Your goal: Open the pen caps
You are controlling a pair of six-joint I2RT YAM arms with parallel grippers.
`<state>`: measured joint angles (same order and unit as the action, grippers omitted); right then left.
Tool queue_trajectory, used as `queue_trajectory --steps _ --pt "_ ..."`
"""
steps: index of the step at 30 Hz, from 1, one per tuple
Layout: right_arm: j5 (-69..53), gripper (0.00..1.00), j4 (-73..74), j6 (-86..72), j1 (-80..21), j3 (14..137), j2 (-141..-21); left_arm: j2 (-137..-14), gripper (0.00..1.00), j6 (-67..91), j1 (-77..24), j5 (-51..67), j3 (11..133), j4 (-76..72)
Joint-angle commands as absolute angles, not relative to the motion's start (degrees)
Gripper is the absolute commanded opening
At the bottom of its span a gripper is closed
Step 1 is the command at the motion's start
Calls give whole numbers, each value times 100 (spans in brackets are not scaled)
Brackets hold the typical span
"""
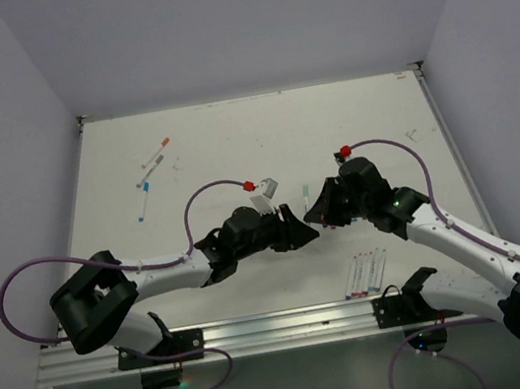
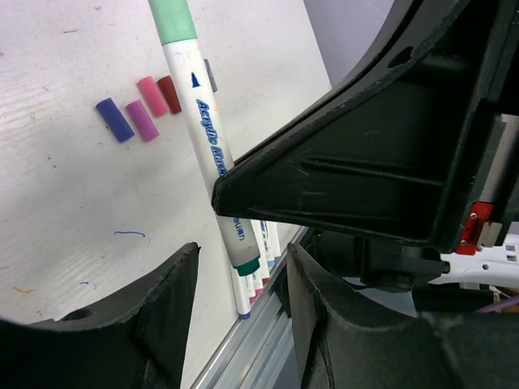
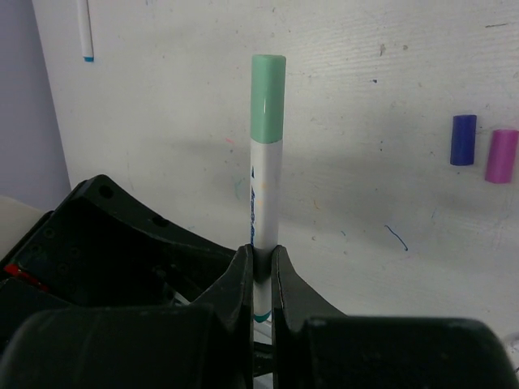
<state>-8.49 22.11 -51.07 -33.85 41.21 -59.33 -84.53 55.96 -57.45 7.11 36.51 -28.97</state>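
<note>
My right gripper is shut on the pen's white body (image 3: 265,219), so next my left gripper clamps the pen's tail before my right gripper moves up to the mint-green cap (image 3: 268,99).
A white pen (image 3: 264,194) with a mint-green pen cap (image 3: 268,97) stands out from my right gripper (image 3: 259,253), which is shut on its barrel. The left wrist view shows the same pen (image 2: 212,154), its cap (image 2: 173,20) pointing away and its dark green tail (image 2: 247,265) hanging between the fingers of my open left gripper (image 2: 243,253), with a gap on each side. Both grippers meet nose to nose over the table's middle: left gripper (image 1: 303,233), right gripper (image 1: 316,213). Loose caps lie on the table: blue (image 2: 114,119), purple (image 2: 143,121), pink (image 2: 152,96), dark red (image 2: 169,94).
Several uncapped pens (image 1: 366,274) lie side by side at the near edge by the metal rail (image 1: 263,329). A few more pens (image 1: 146,179) are scattered at the far left. The white table (image 1: 229,130) has walls on three sides.
</note>
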Motion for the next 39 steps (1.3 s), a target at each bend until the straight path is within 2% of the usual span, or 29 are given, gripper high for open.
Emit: queue_trajectory --steps 1,17,20,23,27,31,38,39 --pt "-765 0 1960 -5308 -3445 4113 -5739 -8490 50 5572 -5739 457 3867 -2900" --pt "-765 0 2180 -5335 -3656 3973 -5599 -8613 40 5520 -5730 229 4025 -2936" --pt "-730 0 2171 -5344 -3709 3938 -5537 -8622 26 5502 -5722 237 4025 -2927" --pt "-712 0 2206 -5335 -3727 3946 -5520 -8578 1 5484 -5730 220 3999 -2865" --pt "-502 0 2425 -5212 -3735 4069 -5511 -8491 0 5423 -5722 255 3964 -2760" --pt "200 22 2872 -4844 -3735 4473 -5633 -8333 0 5563 -5730 351 3631 -2952" --pt "668 31 3305 -4465 -3692 5449 -6328 -8086 0 5801 -5739 553 3060 -3278" --pt "677 34 3305 -4456 -3683 5562 -6467 -8042 0 5801 -5739 554 2998 -3287"
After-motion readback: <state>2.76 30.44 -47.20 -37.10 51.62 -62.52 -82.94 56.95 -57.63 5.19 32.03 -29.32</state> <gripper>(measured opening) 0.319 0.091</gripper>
